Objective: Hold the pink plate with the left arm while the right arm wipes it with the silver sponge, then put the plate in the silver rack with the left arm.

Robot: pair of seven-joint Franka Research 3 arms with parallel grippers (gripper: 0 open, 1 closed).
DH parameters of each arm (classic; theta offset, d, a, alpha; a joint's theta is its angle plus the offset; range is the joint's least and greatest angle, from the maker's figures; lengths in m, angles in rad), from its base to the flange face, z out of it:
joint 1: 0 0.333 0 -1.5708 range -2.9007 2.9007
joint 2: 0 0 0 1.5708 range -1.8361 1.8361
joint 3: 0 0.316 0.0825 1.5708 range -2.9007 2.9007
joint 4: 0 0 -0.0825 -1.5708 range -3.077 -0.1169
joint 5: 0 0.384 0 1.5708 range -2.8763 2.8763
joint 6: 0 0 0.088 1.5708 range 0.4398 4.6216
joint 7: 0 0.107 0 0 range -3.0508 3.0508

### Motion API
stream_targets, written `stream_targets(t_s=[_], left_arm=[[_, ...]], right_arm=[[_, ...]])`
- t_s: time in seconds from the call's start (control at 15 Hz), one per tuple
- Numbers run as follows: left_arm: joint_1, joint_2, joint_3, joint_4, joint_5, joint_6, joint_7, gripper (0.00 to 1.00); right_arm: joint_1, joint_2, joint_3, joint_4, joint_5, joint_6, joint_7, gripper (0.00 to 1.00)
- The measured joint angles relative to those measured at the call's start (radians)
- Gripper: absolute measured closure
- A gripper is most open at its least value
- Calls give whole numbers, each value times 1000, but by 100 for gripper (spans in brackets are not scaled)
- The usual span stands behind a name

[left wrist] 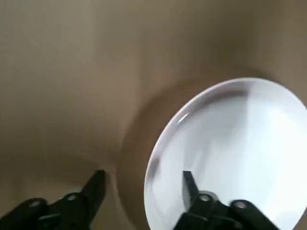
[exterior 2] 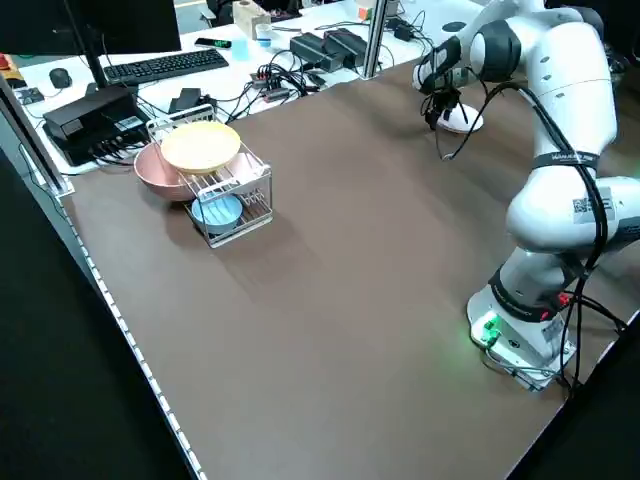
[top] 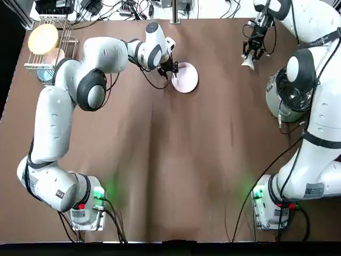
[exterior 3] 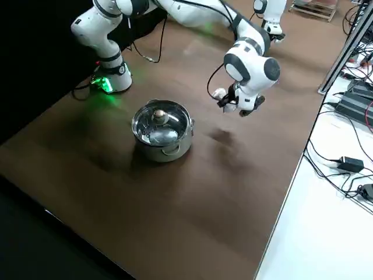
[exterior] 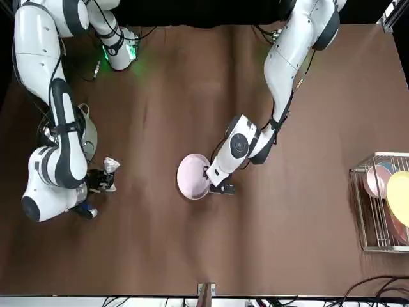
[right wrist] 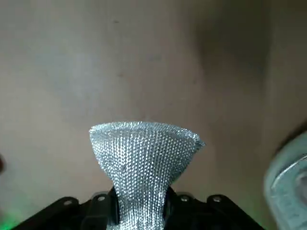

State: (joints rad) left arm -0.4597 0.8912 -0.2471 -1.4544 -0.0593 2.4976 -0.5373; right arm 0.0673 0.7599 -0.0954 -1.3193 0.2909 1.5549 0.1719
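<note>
I still need to grip the pink plate [exterior: 192,176] before I carry it to the silver rack, where it will rest on top of the cream-yellow plate [exterior: 399,197], since that one lies nearly flat.
The pink plate [top: 186,78] lies on the brown table at the far middle, also seen in the front view [exterior: 192,176]. My left gripper [top: 171,69] is low at its edge and open. In the left wrist view the plate's [left wrist: 240,143] rim sits between the spread fingers [left wrist: 96,186]: one is over the plate, the other over the table. My right gripper [top: 250,55] hangs above the table at the far right, shut on the silver sponge [right wrist: 144,148], which fans out from the fingertips [exterior: 110,165]. The silver rack [top: 68,38] stands at the far left corner.
A steel pot with a glass lid [top: 286,95] stands under the right arm's elbow [exterior 3: 162,128]. The rack [exterior 2: 235,205] holds a cream-yellow plate [top: 43,38], a pinkish bowl [exterior 2: 160,172] and a blue dish [exterior 2: 216,210]. Cables and a keyboard lie beyond the table's far edge.
</note>
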Motion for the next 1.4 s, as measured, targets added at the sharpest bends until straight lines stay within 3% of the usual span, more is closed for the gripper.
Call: stream_targets(t_s=[0.13, 0.2, 0.33, 0.53, 0.67, 0.87, 1.27, 1.4], left_arm=[[3, -2, 1, 6, 0, 3, -15, 17], [5, -3, 2, 8, 0, 3, -18, 16], [1, -5, 2, 9, 0, 3, -35, 30], [-6, -5, 2, 7, 0, 2, -45, 31], [-5, -5, 2, 7, 0, 3, -46, 37], [-3, -5, 3, 7, 0, 3, -46, 37], [-5, -5, 2, 4, 0, 2, -46, 93], [-4, -6, 2, 6, 0, 2, -46, 98]], right_arm=[[-8, 12, 0, -7, -32, 6, -32, 71], [-8, 19, 0, -13, -39, 16, -50, 71], [-8, 42, 1, -34, -44, 61, -88, 71], [-8, 66, 2, -40, -58, 82, -98, 71], [-8, 74, 2, -40, -59, 84, -98, 71], [-8, 81, 2, -53, -62, 82, -99, 71], [-9, 88, 1, -70, -107, 84, -126, 70], [-10, 88, 1, -72, -110, 84, -132, 66]])
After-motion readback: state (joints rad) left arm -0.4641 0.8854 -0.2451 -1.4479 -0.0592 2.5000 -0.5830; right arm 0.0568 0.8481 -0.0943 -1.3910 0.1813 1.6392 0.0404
